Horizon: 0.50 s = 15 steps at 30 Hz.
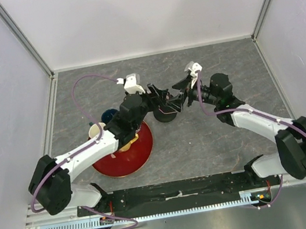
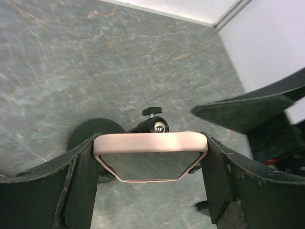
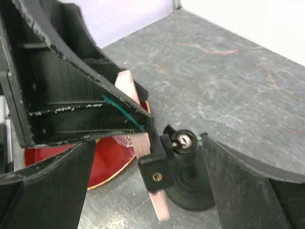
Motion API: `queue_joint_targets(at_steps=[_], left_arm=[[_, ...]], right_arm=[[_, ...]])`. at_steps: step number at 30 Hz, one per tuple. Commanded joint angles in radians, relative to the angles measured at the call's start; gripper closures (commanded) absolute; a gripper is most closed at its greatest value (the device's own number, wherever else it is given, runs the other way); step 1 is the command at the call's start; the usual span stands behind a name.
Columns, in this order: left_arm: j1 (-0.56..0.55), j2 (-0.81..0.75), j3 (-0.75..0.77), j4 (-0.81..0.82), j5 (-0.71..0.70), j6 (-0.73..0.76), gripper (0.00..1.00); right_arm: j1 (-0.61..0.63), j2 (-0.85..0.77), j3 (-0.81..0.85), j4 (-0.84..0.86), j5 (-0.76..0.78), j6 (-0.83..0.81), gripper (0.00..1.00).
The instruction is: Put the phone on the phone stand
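Note:
The left gripper's finger is over the phone's edge (image 3: 140, 142), so the robot's right gripper should move back, then close around the clamp head (image 3: 156, 173) once the left gripper is out of the way.
The phone (image 2: 147, 142), black screen with a pink rim, is held edge-up between my left gripper's (image 2: 150, 153) fingers, which are shut on its sides. The phone stand (image 3: 189, 187) is black, with a disc base, a thin post and a ball joint. Its clamp head (image 3: 156, 171) sits over the phone's pink edge (image 3: 141, 143). In the top view the stand (image 1: 166, 114) is mid-table between my left gripper (image 1: 155, 99) and right gripper (image 1: 181, 99). My right gripper (image 3: 147, 191) is open, one finger on each side of the stand, holding nothing.
A red round tray (image 1: 125, 153) lies left of the stand under the left arm, with a yellow item on it. A blue mug (image 1: 108, 117) and a cream cup (image 1: 95, 130) stand on it. The tray also shows in the right wrist view (image 3: 97, 164). White walls enclose the table.

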Motion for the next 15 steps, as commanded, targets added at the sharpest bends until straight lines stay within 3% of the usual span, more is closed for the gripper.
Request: queue_joint_targets(at_steps=[1, 8, 13, 15], left_arm=[[-0.031, 0.052, 0.091, -0.054, -0.069, 0.278, 0.98], [-0.056, 0.131, 0.175, -0.106, -0.097, 0.529, 0.98], [-0.093, 0.176, 0.19, -0.08, -0.11, 0.746, 0.98], [-0.096, 0.19, 0.186, -0.08, -0.091, 0.765, 0.98]], right_arm=[[-0.066, -0.126, -0.005, 0.01, 0.155, 0.124, 0.02], [-0.275, -0.122, -0.019, -0.065, 0.264, 0.347, 0.02], [-0.327, 0.054, 0.036, -0.102, 0.186, 0.396, 0.02], [-0.329, 0.113, 0.057, -0.096, 0.136, 0.399, 0.02]])
